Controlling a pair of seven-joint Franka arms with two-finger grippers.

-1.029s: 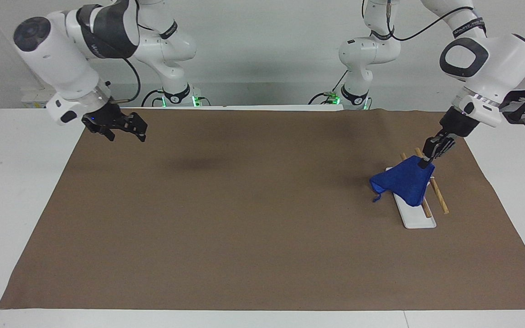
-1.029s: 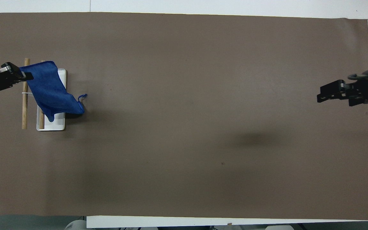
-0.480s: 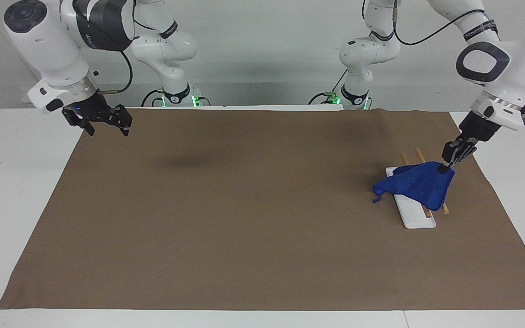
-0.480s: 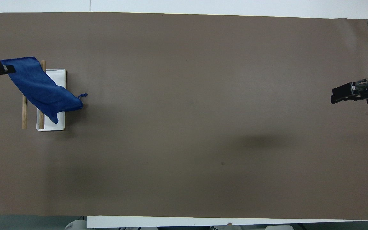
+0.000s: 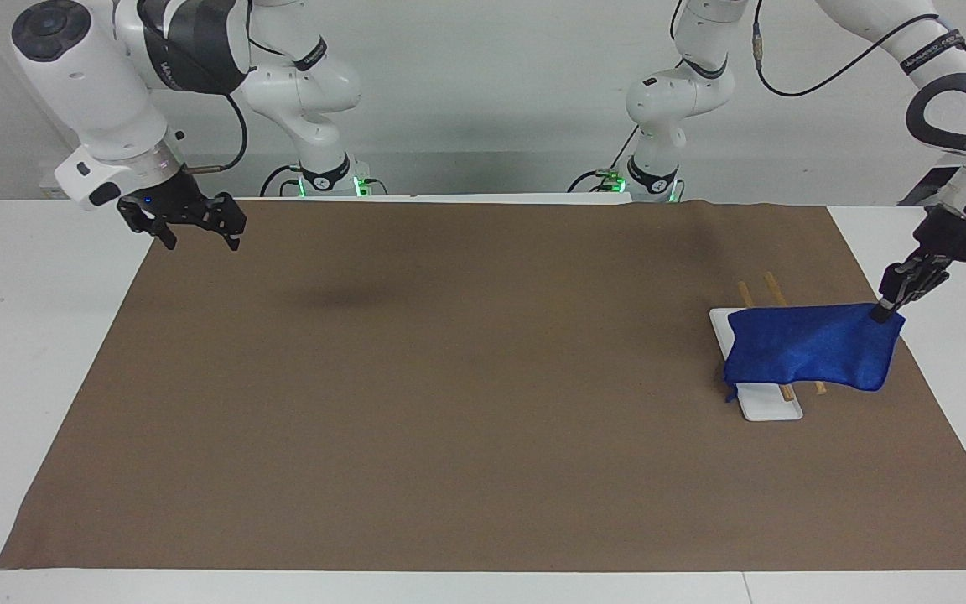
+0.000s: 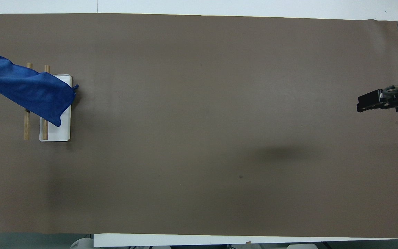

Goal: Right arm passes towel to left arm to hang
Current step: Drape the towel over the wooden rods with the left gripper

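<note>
I should keep pulling the held corner (image 5: 895, 320) away with my left gripper, then let go, as the towel crosses both wooden rods (image 6: 37, 95), its other end hanging past them.
The royal-blue towel (image 5: 810, 346) lies stretched across the rack, over its two wooden rods (image 5: 772, 285) and white base (image 5: 772, 407). My left gripper (image 5: 885, 312) is shut on the towel's upper corner and holds it up over the mat's edge at the left arm's end. The towel's other end hangs down beside the white base. In the overhead view the towel (image 6: 26, 90) runs off the picture's edge and the left gripper is out of view. My right gripper (image 5: 200, 242) waits open and empty in the air over the mat's edge at the right arm's end, also seen from overhead (image 6: 359, 103).
A brown mat (image 5: 449, 377) covers most of the white table (image 5: 22, 335). The rack's rods (image 6: 26, 128) and white base (image 6: 62, 133) stand near the left arm's end of the mat.
The left gripper has pulled the towel's corner outward toward its end of the table, spreading the towel over the rack. The right gripper drew back a little, then stayed still.
</note>
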